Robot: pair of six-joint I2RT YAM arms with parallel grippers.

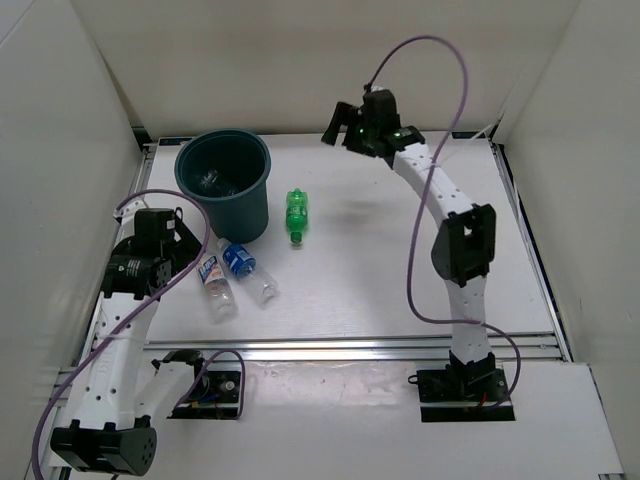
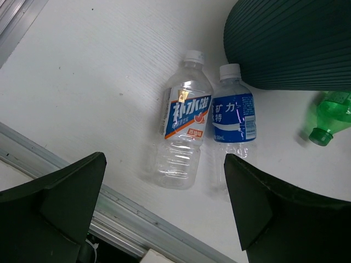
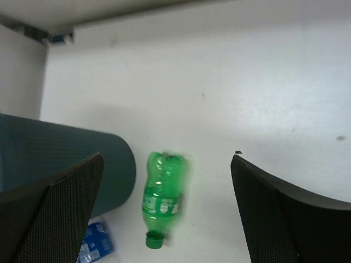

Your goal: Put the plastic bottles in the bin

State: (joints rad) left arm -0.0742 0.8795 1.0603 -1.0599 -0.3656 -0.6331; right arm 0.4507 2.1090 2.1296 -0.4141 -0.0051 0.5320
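The green bottle [image 1: 297,216] lies clear of the bin, its width aligned with my right gripper's fingers, so I should keep going down until they straddle its base end [image 1: 297,199].
The dark teal bin [image 1: 250,205] stands at the back left, and a clear bottle [image 1: 211,181] lies inside it. The green bottle [image 1: 297,215] lies on the table just right of the bin. In front of the bin two clear bottles lie side by side, one with a blue label [image 2: 233,116] and one with a white label [image 2: 186,112]. My left gripper [image 2: 164,161] hangs open above the near ends of these two. High over the table's back, right of the bin, my right gripper [image 3: 167,159] is open and empty, with the green bottle [image 3: 163,192] far below it.
White walls enclose the table on the left, back and right. A metal rail [image 1: 350,348] runs along the front edge, close to the two clear bottles. The right arm's purple cable [image 1: 412,240] loops beside it.
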